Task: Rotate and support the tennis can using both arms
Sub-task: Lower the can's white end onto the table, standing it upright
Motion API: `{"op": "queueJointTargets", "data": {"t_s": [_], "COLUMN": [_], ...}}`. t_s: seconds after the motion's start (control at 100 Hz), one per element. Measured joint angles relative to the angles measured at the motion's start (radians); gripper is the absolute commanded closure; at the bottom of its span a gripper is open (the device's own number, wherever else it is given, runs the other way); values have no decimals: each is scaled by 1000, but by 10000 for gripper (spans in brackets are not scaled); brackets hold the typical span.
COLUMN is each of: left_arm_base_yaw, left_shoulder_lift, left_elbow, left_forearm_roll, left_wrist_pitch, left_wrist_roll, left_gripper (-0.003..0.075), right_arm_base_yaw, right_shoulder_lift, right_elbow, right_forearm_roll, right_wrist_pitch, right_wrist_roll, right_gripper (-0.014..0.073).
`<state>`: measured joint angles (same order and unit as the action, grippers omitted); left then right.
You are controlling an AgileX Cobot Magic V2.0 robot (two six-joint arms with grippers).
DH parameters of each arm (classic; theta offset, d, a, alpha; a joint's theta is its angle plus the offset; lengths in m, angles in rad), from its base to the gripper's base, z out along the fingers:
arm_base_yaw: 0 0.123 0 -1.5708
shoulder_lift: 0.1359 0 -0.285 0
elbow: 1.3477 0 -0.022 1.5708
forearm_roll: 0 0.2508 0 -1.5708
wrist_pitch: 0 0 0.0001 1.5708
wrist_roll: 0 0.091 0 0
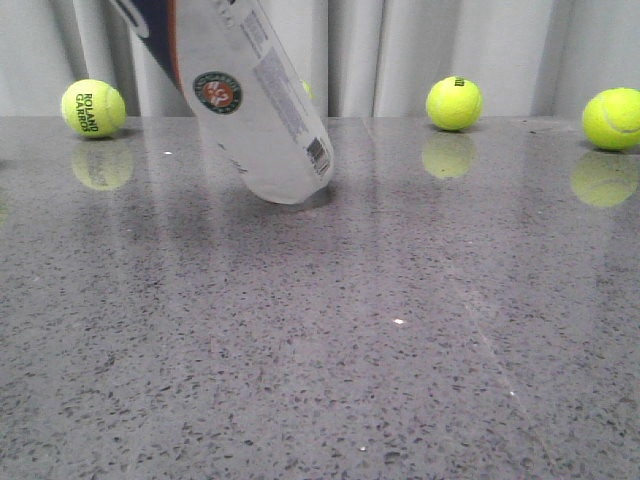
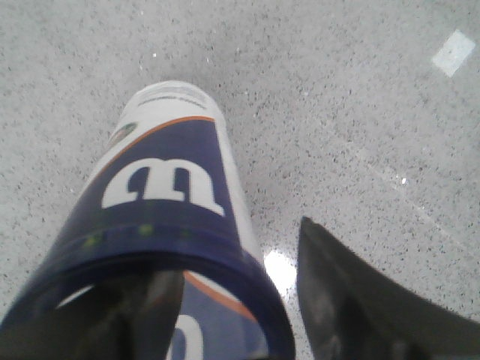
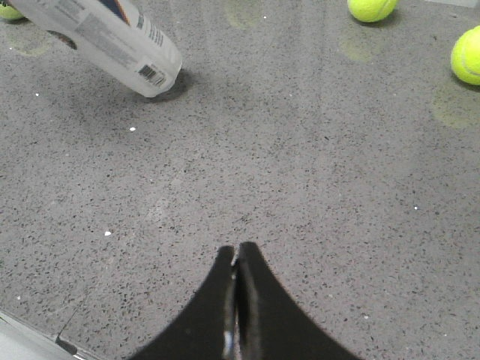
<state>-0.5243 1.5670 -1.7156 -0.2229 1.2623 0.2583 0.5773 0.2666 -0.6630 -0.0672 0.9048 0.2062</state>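
Note:
The tennis can's base edge (image 1: 292,190) touches the grey table and the robot's open left gripper has one finger inside its rim (image 2: 264,298), so the robot should go on tipping the can upright until it stands.
The tennis can (image 1: 260,110) leans tilted, its white base resting on the grey table and its upper end running out of the top left of the front view. The round logo and barcode face the camera. In the left wrist view the can's (image 2: 165,187) navy band with the white W fills the near side. My left gripper (image 2: 234,251) is open at the can's upper end, one dark finger inside the rim and one finger (image 2: 352,300) beside it. My right gripper (image 3: 238,247) is shut and empty over bare table, well away from the can (image 3: 112,37).
Tennis balls lie along the back of the table: one at the left (image 1: 93,108), one right of centre (image 1: 454,103), one at the far right (image 1: 612,119). Three show in the right wrist view (image 3: 372,7) (image 3: 469,56). A grey curtain hangs behind.

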Motion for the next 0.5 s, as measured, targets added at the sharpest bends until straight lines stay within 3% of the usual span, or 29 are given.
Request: {"op": "queueJointTargets", "data": {"t_s": [0.5], "left_arm_base_yaw": [0], "left_shoulder_lift": [196], "left_elbow": [-268], "left_forearm_roll": [-54], "left_wrist_pitch": [0], "left_wrist_roll": [0], "left_gripper": [356], "right_arm_base_yaw": [0], "right_shoulder_lift": [0], "right_elbow": [0], "right_forearm_roll": [0], "right_wrist_pitch": [0], "right_wrist_roll": [0], "right_gripper": [661]}}
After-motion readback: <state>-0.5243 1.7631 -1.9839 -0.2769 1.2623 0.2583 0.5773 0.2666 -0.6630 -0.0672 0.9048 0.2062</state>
